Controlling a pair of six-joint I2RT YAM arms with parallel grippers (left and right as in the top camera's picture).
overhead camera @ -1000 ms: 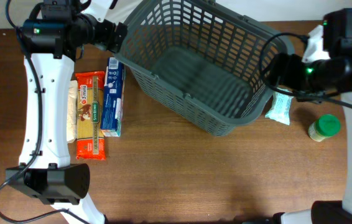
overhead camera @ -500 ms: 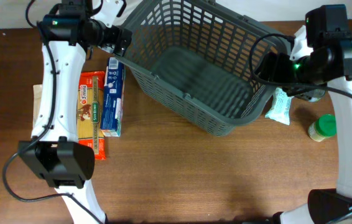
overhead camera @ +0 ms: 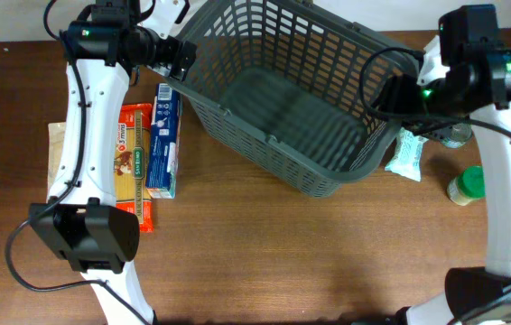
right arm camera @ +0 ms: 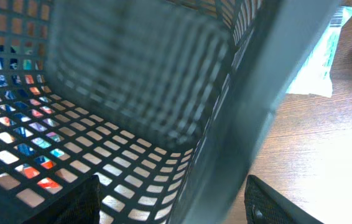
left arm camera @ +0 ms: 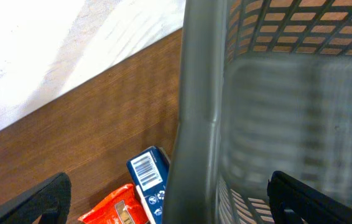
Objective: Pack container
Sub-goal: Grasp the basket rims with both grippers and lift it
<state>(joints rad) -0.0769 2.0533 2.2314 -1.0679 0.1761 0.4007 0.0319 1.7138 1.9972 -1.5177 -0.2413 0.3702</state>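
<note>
I should grip the container's rim [left arm camera: 194, 134] with my left gripper and swing the container square, as it lies crooked, its end at my left gripper [overhead camera: 203, 78] too far outward.
The container [overhead camera: 278, 104] is a large dark grey slotted basket, lying askew at the middle back of the table with nothing inside. My left gripper [overhead camera: 183, 61] is at its left rim. In the left wrist view the rim [left arm camera: 198, 93] runs up between the two widely parted fingers, so the left gripper [left arm camera: 173, 202] is open astride it. My right gripper [overhead camera: 389, 95] is at the basket's right rim. In the right wrist view the right gripper [right arm camera: 179, 199] is closing on the rim [right arm camera: 257, 93], one finger inside the basket and one outside.
Left of the basket lie a blue box [overhead camera: 163, 140], an orange-red pasta pack [overhead camera: 132, 167] and a beige packet [overhead camera: 57, 162]. To the basket's right are a teal and white pouch [overhead camera: 409, 153] and a green-lidded jar [overhead camera: 470, 185]. Bare wood fills the front.
The left arm has swung in so its gripper sits over the basket's left rim. The right gripper has shifted slightly and its jaws have narrowed around the right rim.
</note>
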